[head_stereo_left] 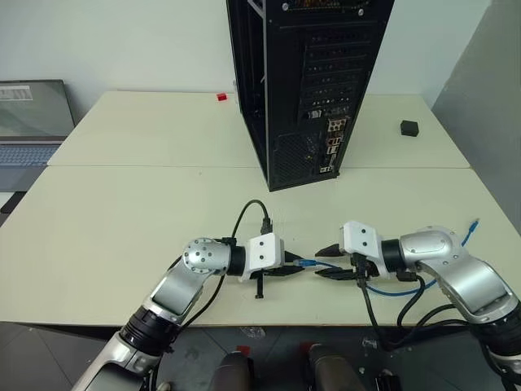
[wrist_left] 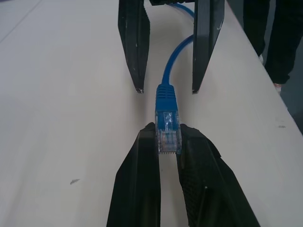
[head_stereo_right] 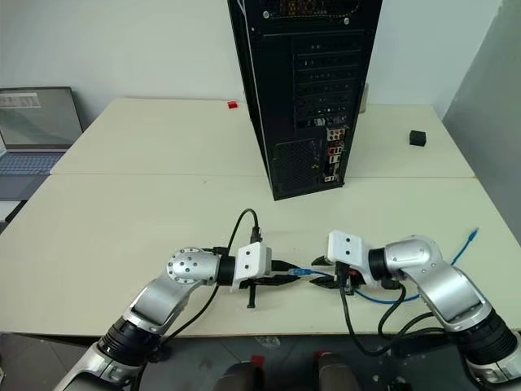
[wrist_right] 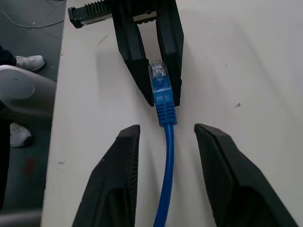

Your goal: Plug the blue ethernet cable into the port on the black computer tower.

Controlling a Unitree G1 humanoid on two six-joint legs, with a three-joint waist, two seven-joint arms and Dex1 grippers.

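My gripper will carry the plug to the tower. The blue ethernet cable trails in a slack curve (head_stereo_left: 397,293), so its far end (head_stereo_left: 474,226) will move only a little as I do that.
The blue ethernet cable (head_stereo_left: 407,289) lies near the table's front edge and trails off to the right. Its clear plug (wrist_left: 168,130) is pinched between the fingers of my left gripper (head_stereo_left: 297,267), which is shut on it. My right gripper (head_stereo_left: 326,262) faces the left one. It stands open, with one finger on each side of the cable (wrist_right: 167,165) just behind the plug, touching neither. The black computer tower (head_stereo_left: 301,81) stands upright at the back centre. Its rear panel of small connectors (head_stereo_right: 332,155) faces me, and I cannot single out the port among them.
A grey laptop (head_stereo_left: 28,122) sits open at the far left. Beside the tower lies a small red piece (head_stereo_left: 221,97), and a small black block (head_stereo_left: 409,128) rests at the back right. A person's shoe (wrist_right: 29,62) shows on the floor past the table edge.
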